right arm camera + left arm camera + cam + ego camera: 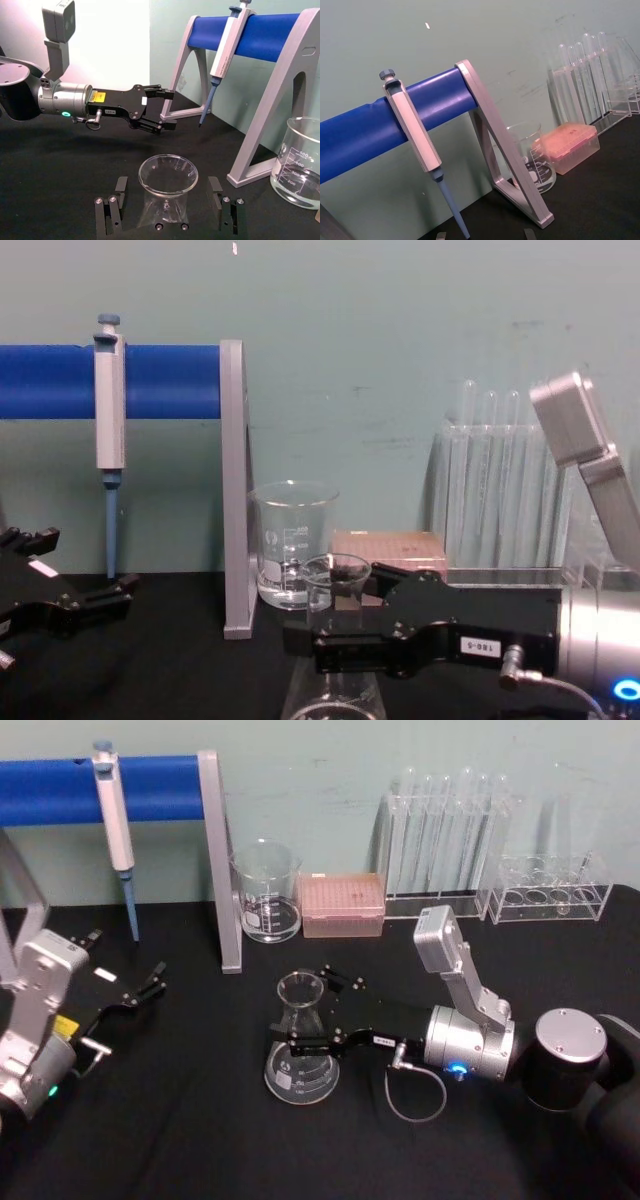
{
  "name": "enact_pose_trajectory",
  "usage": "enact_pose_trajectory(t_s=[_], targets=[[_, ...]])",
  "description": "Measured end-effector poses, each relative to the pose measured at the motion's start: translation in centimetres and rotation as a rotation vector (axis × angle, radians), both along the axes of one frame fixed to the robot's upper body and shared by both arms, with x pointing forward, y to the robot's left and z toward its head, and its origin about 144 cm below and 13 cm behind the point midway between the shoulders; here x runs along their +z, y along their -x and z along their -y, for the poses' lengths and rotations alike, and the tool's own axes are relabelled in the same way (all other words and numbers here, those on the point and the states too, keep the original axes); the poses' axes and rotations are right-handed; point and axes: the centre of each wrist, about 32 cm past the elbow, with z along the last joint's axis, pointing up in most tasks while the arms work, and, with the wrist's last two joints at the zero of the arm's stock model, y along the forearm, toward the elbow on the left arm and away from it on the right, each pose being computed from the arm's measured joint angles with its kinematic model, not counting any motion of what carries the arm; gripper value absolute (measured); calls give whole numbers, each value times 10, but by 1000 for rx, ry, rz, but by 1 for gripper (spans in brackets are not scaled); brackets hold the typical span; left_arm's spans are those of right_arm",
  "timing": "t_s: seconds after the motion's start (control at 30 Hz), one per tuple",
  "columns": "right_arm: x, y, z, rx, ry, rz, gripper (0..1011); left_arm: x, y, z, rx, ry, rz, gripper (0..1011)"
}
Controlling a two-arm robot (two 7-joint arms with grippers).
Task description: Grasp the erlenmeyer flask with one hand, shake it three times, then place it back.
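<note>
My gripper will shake the erlenmeyer flask (334,680), and the liquid will slosh but stay inside it, because the clear liquid's ring (334,707) sits low in the flask's wide base.
The erlenmeyer flask (299,1060) stands upright on the black table, a little ahead of centre, with a trace of clear liquid in its base. My right gripper (322,1012), the hand, reaches in from the right at neck height. It is open, with one finger on each side of the neck and a gap to the glass on both sides. In the right wrist view the flask (165,205) sits between the two fingers (118,191). From the chest view, the flask rim (335,568) shows just above the right gripper (335,625). My left gripper (150,985) is parked open at the left.
A glass beaker (268,895) and a pink tip box (342,905) stand behind the flask. A blue-barred stand (222,870) holding a pipette (115,820) is at the back left. Test tube racks (450,840) line the back right.
</note>
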Motion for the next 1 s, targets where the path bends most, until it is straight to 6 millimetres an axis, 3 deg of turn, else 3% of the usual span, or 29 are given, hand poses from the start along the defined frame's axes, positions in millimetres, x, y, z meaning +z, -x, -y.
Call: enact_pose_trajectory(t_s=[0.9,1.0], targets=[[0,0,1,-2,-5,-2,1003,0,0,0,0,0,0,1001],[0,0,1,-2,-5,-2,953,0,0,0,0,0,0,1001]])
